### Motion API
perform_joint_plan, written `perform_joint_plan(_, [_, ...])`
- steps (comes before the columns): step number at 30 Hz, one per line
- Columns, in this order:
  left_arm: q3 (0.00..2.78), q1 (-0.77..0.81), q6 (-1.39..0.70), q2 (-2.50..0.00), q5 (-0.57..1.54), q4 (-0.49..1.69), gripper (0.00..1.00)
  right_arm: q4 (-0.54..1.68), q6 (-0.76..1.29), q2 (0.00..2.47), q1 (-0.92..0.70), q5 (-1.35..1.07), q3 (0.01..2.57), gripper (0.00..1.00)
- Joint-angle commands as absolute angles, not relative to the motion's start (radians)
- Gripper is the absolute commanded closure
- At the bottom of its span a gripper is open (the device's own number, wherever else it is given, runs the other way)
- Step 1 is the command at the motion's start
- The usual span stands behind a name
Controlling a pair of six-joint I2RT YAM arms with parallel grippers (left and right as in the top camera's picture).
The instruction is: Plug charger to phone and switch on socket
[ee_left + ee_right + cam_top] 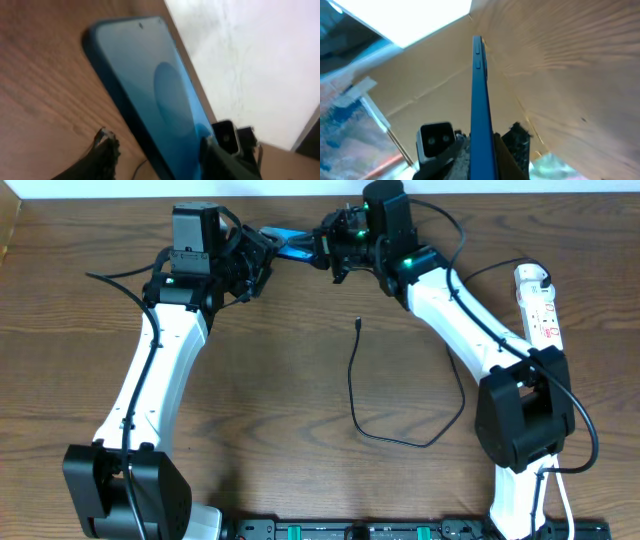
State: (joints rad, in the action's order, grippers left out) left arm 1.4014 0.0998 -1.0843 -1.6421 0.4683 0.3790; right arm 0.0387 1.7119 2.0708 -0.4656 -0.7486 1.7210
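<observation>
The phone's end (172, 150) is inside the left gripper's open fingers, so the robot's right gripper should keep hold of the phone until those fingers close, and then let go.
The phone (290, 246) is held off the table at the back centre, between my two grippers. My right gripper (328, 248) is shut on it; in the right wrist view the phone (479, 100) shows edge-on, clamped between the fingers (482, 137). My left gripper (262, 260) is open around its other end; in the left wrist view the blue screen (160, 95) lies between the fingers (155, 142), with a gap at the left finger. The charger (352, 395) lies loose on the table, its tip (358, 323) pointing to the back. The socket (538, 305) lies at the far right.
The black cable loops from the table's middle under the right arm to the socket at the far right. A white cord (560, 490) runs down the right edge. A white wall borders the table's back edge (250, 65).
</observation>
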Motion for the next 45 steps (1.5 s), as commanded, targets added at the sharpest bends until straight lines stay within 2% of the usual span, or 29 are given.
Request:
perform_joint_plan(1, [1.407,0.096,-1.116,-1.627,0.429,0.376,0.53,-0.003,1.784,2.067,-0.479,-0.762,1.737,0.99])
perform_joint_plan(15, [1.407,0.096,-1.448,-1.627,0.289,0.375,0.6,-0.012,1.789,2.067,-0.482,-0.762,1.737,0.99])
perform_joint_plan(17, [1.407,0.096,-1.506,-1.627,0.273,0.374,0.64,-0.012,1.8,2.067,-0.485,-0.763,1.737,0.99])
perform_joint_plan(36, [1.407,0.096,-1.547,-1.627,0.279,0.244,0.69,-0.053,1.81,2.067,-0.502,-0.796,1.737,0.99])
perform_joint_plan(41, [1.407,0.096,-1.547,-1.627,0.279,0.244,0.77,-0.066,1.81,2.067,-0.502,-0.801,1.737,0.98])
perform_joint_plan(43, [1.407,0.096,-1.547,-1.627,0.279,0.244,0.87,-0.076,1.81,2.067,-0.502,-0.809,1.737,0.99])
perform_joint_plan(45, [1.407,0.096,-1.547,-1.627,0.279,0.244,0.9,-0.089,1.817,2.067,-0.502,-0.822,1.737,0.99])
